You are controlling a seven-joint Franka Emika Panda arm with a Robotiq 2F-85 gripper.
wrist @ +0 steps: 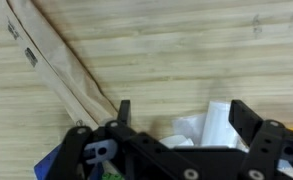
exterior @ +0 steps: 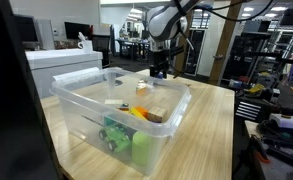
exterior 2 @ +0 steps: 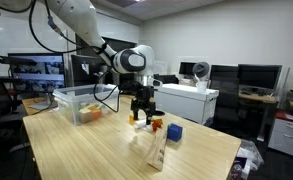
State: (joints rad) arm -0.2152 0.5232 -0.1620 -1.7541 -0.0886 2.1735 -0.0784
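My gripper should lift clear, centre over the object (wrist: pixel 218 130) and come down around it, because the white plastic object (wrist: pixel 220 122) lies too close to one gripper finger.
My gripper (wrist: pixel 186 118) is open, its two black fingers (wrist: pixel 124 110) spread wide just above the wooden table (wrist: pixel 176 50). A white translucent plastic object (wrist: pixel 214 125) lies between the jaws, nearer the right finger, and nothing is gripped. In both exterior views the gripper (exterior 2: pixel 141 110) (exterior: pixel 159 68) hangs low over the table. Close beside it sit a small red-orange object (exterior 2: pixel 155 125) and a blue block (exterior 2: pixel 174 132).
A clear plastic bin (exterior: pixel 76 100) (exterior 2: pixel 81 102) holds a green item (exterior: pixel 114 135), an orange piece and a wooden block. A tan strip (wrist: pixel 61 70) lies diagonally on the table. A clear upright object (exterior 2: pixel 158 150) stands near the table edge. Desks and monitors fill the background.
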